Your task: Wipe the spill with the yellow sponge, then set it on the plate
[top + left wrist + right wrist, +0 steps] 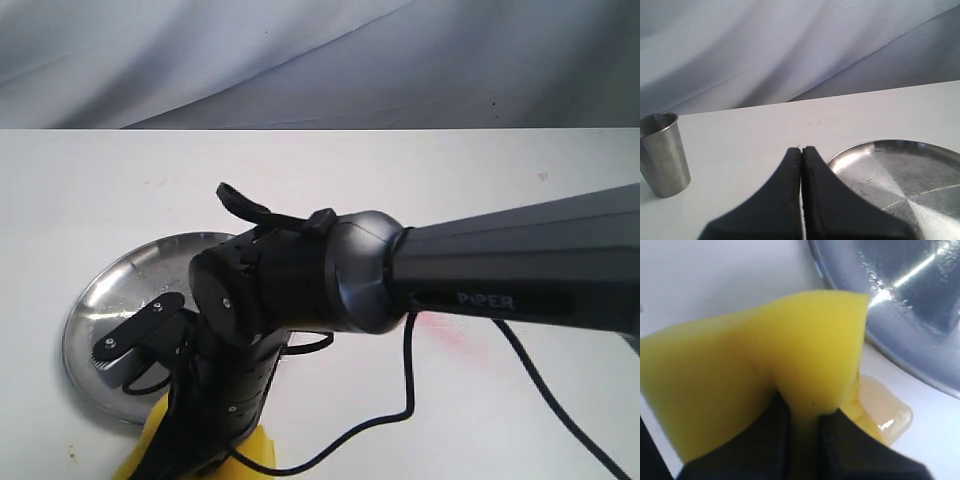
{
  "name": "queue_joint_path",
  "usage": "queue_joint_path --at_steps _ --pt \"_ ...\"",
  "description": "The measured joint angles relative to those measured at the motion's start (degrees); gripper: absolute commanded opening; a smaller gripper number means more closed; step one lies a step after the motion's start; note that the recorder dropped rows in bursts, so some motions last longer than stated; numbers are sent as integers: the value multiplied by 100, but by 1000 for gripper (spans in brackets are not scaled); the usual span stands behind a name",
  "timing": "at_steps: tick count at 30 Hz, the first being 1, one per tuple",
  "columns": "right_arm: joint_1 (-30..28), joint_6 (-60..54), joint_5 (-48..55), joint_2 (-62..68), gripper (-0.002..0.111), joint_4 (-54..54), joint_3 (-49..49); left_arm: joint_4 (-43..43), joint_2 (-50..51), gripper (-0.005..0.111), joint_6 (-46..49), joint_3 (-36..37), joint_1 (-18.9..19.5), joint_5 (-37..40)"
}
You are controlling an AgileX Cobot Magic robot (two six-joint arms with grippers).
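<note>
Pale amber spill [885, 409] still lies between the sponge and the plate's rim, so next my right gripper sweeps the sponge back across the spill, away from the plate.
My right gripper [802, 412] is shut on the yellow sponge [760, 365], squeezing the foam between its black fingers. The sponge rests over the pale amber spill [887, 407], part of which shows beside it on the white table. The steel plate [900, 340] lies just past the sponge. In the exterior view the right arm hides most of this; only yellow corners of the sponge [262, 448] show below the plate [100, 310]. My left gripper [801, 150] is shut on nothing, its tips beside the plate [900, 170].
A steel cup [662, 152] stands upright on the table to the left gripper's side. A pink-red streak [445, 330] marks the table under the right arm. A black cable [405, 400] loops across the table. Grey cloth hangs behind.
</note>
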Motion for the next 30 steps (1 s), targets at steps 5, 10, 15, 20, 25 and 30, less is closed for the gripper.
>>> queue_joint_path --at_steps 5,10,15,20,25,30 --pt "-722 871 479 12 0 -690 32 0 0 0 0 0 0 0" --pt "-1276 1424 694 -23 0 -1220 178 0 0 0 0 0 0 0" --pt "-767 1314 657 -36 0 -1587 192 0 0 0 0 0 0 0" --pt "52 950 680 24 0 -1345 -172 0 0 0 0 0 0 0" --pt "382 480 556 168 0 -515 -711 0 0 0 0 0 0 0" --pt "333 419 550 179 0 -371 -1037 0 0 0 0 0 0 0"
